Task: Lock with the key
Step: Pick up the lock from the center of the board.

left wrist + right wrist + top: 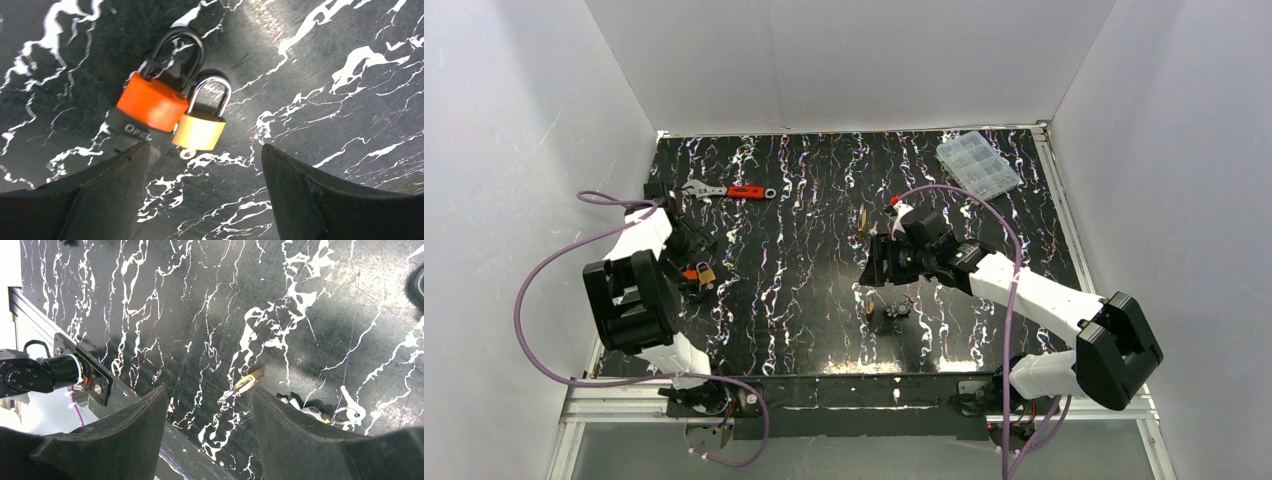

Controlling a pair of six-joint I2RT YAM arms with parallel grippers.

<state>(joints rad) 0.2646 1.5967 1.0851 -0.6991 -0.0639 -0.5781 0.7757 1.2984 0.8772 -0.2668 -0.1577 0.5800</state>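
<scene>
The lock [706, 274] is a long way from my right gripper, so next my left gripper picks up the small brass padlock [201, 131] and passes it to my right gripper.
The lock [199, 132], a small brass padlock with a silver shackle, lies on the black marbled table beside a bigger orange and black padlock [150, 102]. In the top view the lock [708, 273] sits at the left. My left gripper [202, 162] is open and empty, with the lock just beyond its fingertips; it also shows in the top view [692, 258]. The key [348, 410], silvery on a ring, lies by a dark bunch at the table's middle front [896, 310]. My right gripper [210, 392] is open and empty above the table, left of the key [872, 272].
A thin yellow and brass piece [245, 383] lies between the right fingertips, left of the key bunch. Another brass piece [861, 222] lies mid-table. A red-handled wrench [734, 191] lies back left, and a clear compartment box [977, 163] back right. The table's front rail [80, 371] is near.
</scene>
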